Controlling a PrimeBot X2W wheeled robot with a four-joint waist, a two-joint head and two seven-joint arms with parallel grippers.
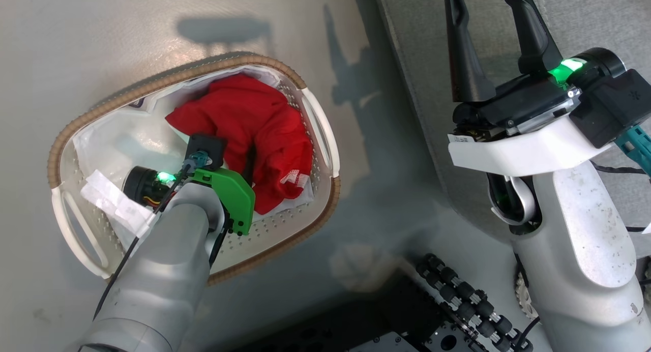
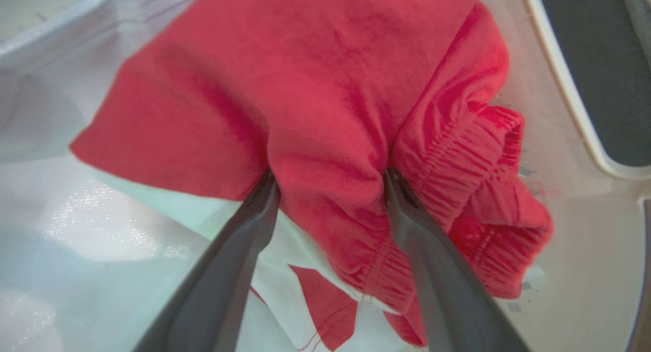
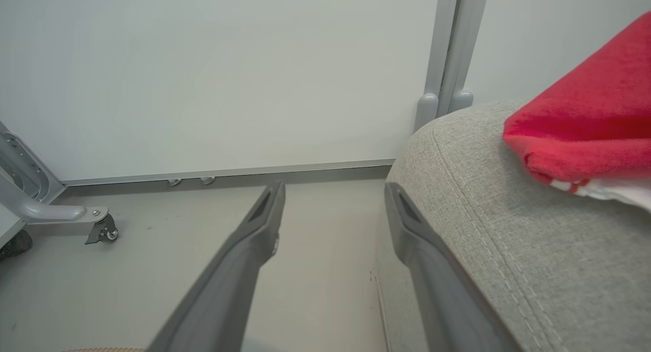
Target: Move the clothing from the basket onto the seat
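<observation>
The clothing (image 1: 247,123) has a red fold running unbroken into the gathered band (image 2: 450,169), so I expect it to rise in one piece when I lift it, leaving only the white liner.
The clothing (image 1: 254,123) is a crumpled red heap in the right half of the basket (image 1: 76,133), which stands on the floor left of the seat (image 1: 585,16). My left gripper (image 2: 328,176) reaches down into the basket and is open, its fingers (image 2: 254,214) pressed into the clothing (image 2: 315,87) with a bulging red fold between them. My right gripper (image 1: 491,16) hovers open and empty over the seat's left edge. In the right wrist view that gripper (image 3: 334,189) points past the seat (image 3: 483,214), where another red garment (image 3: 590,123) with white trim lies.
A white liner (image 1: 117,138) covers the basket's bottom and left side. My wheeled base (image 1: 457,291) sits at the lower edge between basket and seat. Beyond the seat stand a pale wall panel, a grey post (image 3: 447,62) and a caster foot (image 3: 101,230).
</observation>
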